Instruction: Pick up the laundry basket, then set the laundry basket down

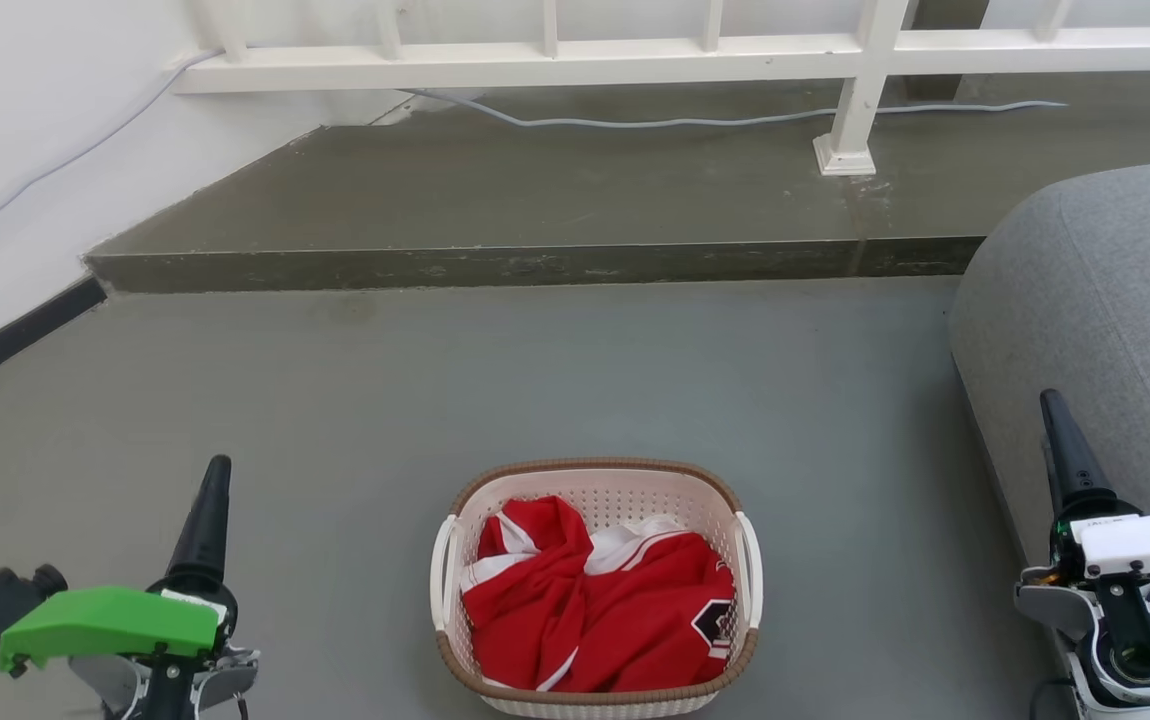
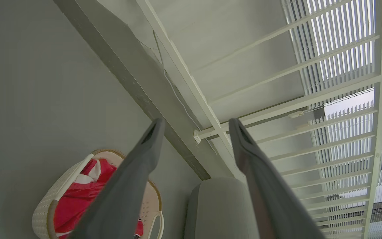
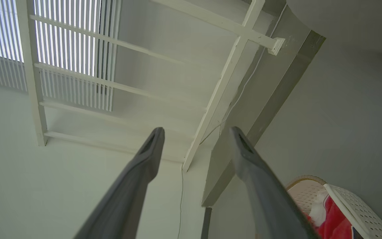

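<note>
I expect the red and white garment [image 1: 601,606] to come along and keep its folds when I lift the laundry basket, because it lies bunched below the brown rim [image 1: 598,463].
The laundry basket [image 1: 597,480] is cream-white and perforated with a brown rim, and stands on the grey floor at the bottom centre of the head view. A red and white garment [image 1: 595,600] fills it. White handles sit on both of its sides. My left gripper [image 1: 215,470] is at the lower left, well left of the basket, its fingers wide apart in the left wrist view [image 2: 194,126] and holding nothing. My right gripper [image 1: 1050,400] is at the lower right, beside the sofa, also open [image 3: 196,132]. The basket [image 2: 49,199] shows at the left wrist view's lower left, and the basket [image 3: 353,202] at the right wrist view's lower right.
A grey sofa [image 1: 1105,330] stands at the right, close to my right arm. A raised concrete step [image 1: 535,265] crosses the floor behind the basket, with a white railing [image 1: 855,100] and a loose cable [image 1: 695,122] on it. A white wall [image 1: 25,170] runs along the left.
</note>
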`<state>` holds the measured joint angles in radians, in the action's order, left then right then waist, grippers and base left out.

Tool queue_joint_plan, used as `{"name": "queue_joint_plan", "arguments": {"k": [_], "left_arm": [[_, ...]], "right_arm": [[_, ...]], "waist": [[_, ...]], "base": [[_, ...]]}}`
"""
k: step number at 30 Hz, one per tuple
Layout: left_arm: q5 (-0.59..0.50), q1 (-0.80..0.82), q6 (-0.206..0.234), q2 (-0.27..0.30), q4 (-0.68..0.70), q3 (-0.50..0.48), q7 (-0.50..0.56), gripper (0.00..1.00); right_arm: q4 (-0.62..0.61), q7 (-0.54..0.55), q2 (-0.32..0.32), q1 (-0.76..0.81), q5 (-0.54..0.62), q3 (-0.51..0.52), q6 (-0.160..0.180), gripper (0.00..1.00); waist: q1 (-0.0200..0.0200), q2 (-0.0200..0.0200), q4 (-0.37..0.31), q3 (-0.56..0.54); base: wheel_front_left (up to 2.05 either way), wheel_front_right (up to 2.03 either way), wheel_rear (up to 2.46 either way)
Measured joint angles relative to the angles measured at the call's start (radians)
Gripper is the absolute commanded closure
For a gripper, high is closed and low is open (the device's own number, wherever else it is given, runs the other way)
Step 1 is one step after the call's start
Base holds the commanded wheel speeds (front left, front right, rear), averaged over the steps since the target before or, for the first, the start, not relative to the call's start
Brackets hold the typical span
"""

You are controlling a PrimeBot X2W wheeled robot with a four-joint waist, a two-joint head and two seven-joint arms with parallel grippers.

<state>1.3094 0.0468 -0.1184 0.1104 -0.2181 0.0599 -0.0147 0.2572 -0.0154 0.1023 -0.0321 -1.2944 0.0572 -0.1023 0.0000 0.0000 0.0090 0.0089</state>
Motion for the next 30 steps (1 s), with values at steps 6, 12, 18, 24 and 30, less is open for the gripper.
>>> {"name": "queue_joint_plan", "arguments": {"k": [6, 12, 18, 24, 30], "left_arm": [[-0.111, 0.015, 0.014, 0.02, 0.016, 0.026, -0.018, 0.0], [-0.238, 0.018, 0.037, 0.043, 0.038, 0.066, -0.035, 0.0], [-0.348, 0.036, 0.059, 0.053, 0.064, 0.104, -0.058, 0.0], [-0.437, 0.039, 0.084, 0.062, 0.079, 0.135, -0.076, 0.0], [-0.527, 0.04, 0.1, 0.063, 0.098, 0.168, -0.098, 0.0]], "right_arm": [[-0.019, -0.013, 0.024, -0.001, 0.105, -0.027, 0.022, 0.0], [-0.042, -0.037, 0.043, -0.001, 0.231, -0.059, 0.044, 0.0], [-0.062, -0.056, 0.063, -0.002, 0.351, -0.091, 0.07, 0.0], [-0.075, -0.076, 0.07, -0.002, 0.458, -0.126, 0.088, 0.0], [-0.078, -0.092, 0.082, -0.002, 0.551, -0.153, 0.105, 0.0]], "waist": [[0.0, 0.0, 0.001, 0.001], [0.0, 0.0, 0.001, 0.003], [0.0, 0.0, 0.002, 0.004], [0.0, 0.0, 0.003, 0.006], [0.0, 0.0, 0.004, 0.007]], "base": [[0.0, 0.0, 0.0], [0.0, 0.0, 0.0], [0.0, 0.0, 0.0], [0.0, 0.0, 0.0], [0.0, 0.0, 0.0]]}}
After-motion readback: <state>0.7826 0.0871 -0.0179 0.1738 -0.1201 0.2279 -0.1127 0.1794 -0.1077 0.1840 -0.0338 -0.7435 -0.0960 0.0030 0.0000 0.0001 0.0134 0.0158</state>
